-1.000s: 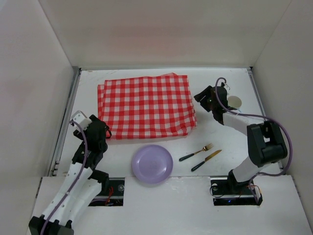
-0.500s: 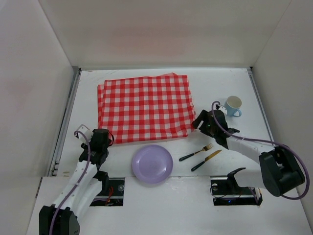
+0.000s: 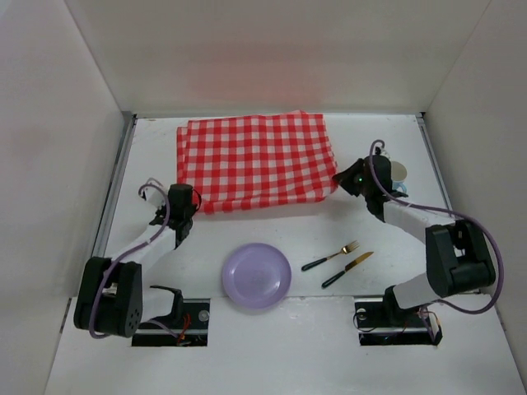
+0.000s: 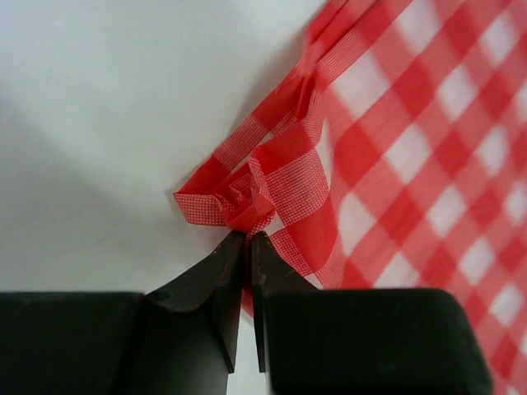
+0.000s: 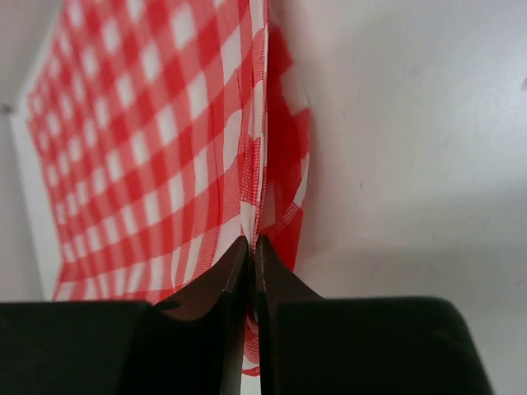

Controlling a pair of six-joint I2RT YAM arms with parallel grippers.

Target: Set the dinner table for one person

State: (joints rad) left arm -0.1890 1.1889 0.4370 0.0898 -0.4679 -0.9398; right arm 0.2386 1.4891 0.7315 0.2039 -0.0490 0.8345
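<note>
The cloth's near corner (image 4: 245,196) is bunched up at the left gripper's fingers, so the left gripper should lower the corner, open and move back before the robot straightens the cloth.
A folded red-and-white checked cloth (image 3: 255,158) lies at the back of the white dinner table (image 3: 247,230). My left gripper (image 3: 191,201) is shut on the cloth's near left corner (image 4: 239,206), which is bunched at its fingertips. My right gripper (image 3: 342,183) is shut on the cloth's near right corner (image 5: 255,206), the fabric pinched between its fingers. A lilac plate (image 3: 256,276) sits near the front edge. A fork (image 3: 330,256) and a knife (image 3: 347,269) with dark handles lie to its right.
A light blue cup (image 3: 397,174) stands at the right, partly hidden behind my right arm. White walls enclose the table on three sides. The arm bases sit at the near edge.
Both grippers closed on the cloth's near corners. The cloth has shifted toward the back of the table. My right arm now hides part of the cup.
</note>
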